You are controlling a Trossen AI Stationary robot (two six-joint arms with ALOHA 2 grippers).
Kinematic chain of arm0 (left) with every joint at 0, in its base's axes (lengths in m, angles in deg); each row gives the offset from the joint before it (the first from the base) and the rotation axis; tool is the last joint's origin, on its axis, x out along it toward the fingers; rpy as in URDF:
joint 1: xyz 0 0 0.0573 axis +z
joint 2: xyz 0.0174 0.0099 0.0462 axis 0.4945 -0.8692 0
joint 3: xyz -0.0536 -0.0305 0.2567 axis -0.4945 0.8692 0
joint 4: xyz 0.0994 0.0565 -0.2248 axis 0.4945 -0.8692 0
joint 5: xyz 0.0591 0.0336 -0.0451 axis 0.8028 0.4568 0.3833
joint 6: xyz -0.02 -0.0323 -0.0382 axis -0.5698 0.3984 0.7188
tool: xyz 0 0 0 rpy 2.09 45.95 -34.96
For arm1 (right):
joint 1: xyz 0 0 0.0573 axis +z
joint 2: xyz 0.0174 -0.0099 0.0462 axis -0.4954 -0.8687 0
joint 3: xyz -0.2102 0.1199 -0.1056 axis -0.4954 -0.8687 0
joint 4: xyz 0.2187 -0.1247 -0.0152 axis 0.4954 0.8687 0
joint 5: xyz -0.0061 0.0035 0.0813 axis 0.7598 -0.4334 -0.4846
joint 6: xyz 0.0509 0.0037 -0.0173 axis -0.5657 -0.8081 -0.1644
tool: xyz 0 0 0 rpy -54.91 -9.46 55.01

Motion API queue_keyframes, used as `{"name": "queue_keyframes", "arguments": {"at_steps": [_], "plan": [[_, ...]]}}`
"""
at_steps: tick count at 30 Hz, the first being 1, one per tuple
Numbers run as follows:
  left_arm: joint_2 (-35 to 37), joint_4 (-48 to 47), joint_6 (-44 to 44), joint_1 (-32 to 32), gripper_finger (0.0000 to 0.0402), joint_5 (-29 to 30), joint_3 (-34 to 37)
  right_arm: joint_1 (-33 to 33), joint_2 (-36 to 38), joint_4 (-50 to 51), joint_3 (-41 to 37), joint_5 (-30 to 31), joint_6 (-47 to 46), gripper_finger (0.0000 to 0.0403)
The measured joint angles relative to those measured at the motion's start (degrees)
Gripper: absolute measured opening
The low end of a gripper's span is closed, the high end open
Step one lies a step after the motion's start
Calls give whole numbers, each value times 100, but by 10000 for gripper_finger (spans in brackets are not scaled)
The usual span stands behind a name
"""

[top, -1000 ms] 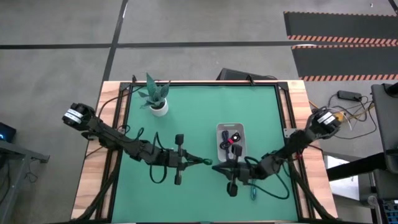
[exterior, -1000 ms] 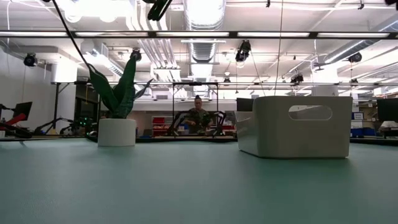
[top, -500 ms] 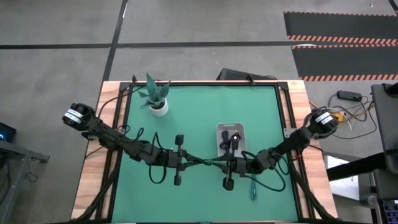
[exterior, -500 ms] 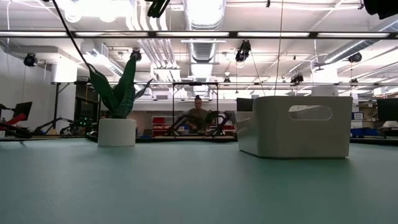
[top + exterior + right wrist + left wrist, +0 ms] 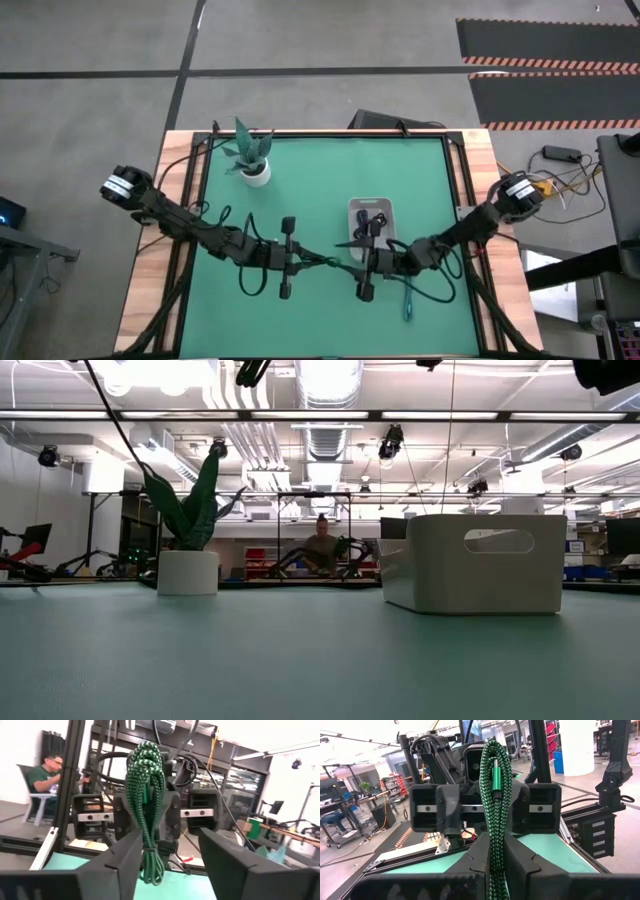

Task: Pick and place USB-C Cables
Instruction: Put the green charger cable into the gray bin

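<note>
The white tray [image 5: 372, 209] is next to my right gripper, but the green bundle is in my left gripper. I should take the bundle [image 5: 149, 832] with my right gripper and bring it over.
A dark green braided USB-C cable bundle [image 5: 495, 785] hangs in the air near the table's middle, with my left gripper [image 5: 335, 260] shut on it. My right gripper [image 5: 350, 256] faces the left one from the table's right. It is open, its fingers on either side of the same bundle [image 5: 146, 780], which stands close beside one finger. Whether the bundle touches that finger I cannot tell. Just beyond the grippers stands the white tray [image 5: 352, 208] with dark cables [image 5: 372, 226] lying in it. A teal cable [image 5: 408, 305] lies on the green mat, near the front right. My left gripper pinches the green bundle about its middle [image 5: 495, 837] between its two fingers, several strands together. The fingers come level from the table's left. The bundle stands upright across them, one loop rising above, the rest hanging below [image 5: 150, 865], clear of the mat.
A potted plant [image 5: 255, 160] stands at the mat's far left corner. In the low view the tray [image 5: 470, 565] is at the right and the plant [image 5: 188, 560] at the left. A person [image 5: 47, 775] sits in the room beyond the table.
My right gripper has gone from beside the tray's near end toward the table's left, up to my left gripper and the green cable, and has opened there. The left gripper has kept still with the cable.
</note>
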Motion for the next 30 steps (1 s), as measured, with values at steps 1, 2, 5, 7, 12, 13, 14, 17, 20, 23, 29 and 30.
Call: {"name": "queue_keyframes", "arguments": {"at_steps": [1, 2, 5, 7, 12, 13, 14, 17, 20, 23, 29, 30], "plan": [[0, -1, -1, 1, 16, 0, 0, -38, 0, 2, 0, -98, -27, 191], [0, -1, 0, 1, 16, 0, 0, -77, 0, 3, 0, -213, -68, 197], [0, -1, -1, 1, 16, 2, 0, -172, 0, 11, 17, -541, -168, 206], [0, -3, -2, 1, 16, 2, 0, -209, 0, 52, 60, -716, -170, 207], [0, -5, -2, 1, 16, 153, 0, -274, 0, 103, 202, -960, -33, 207], [0, -5, -2, 2, 16, 153, 0, -288, 0, 111, 229, -962, -23, 207], [0, -5, -2, 3, 16, 161, 0, -308, 0, 160, 267, -964, 3, 207], [2, -5, 1, 4, 16, 197, 2, -357, -2, 301, 364, -986, 57, 207], [2, -7, 7, 4, 16, 416, 2, -416, -2, 501, 502, -1117, 54, 207], [2, -7, 9, 3, 16, 471, 2, -446, -2, 574, 584, -1153, 94, 207], [2, -7, 23, 4, 16, 483, 2, -464, -4, 599, 651, -1153, 166, 187], [2, -7, 24, 4, 16, 483, 2, -473, -4, 599, 651, -1157, 158, 181]]}}
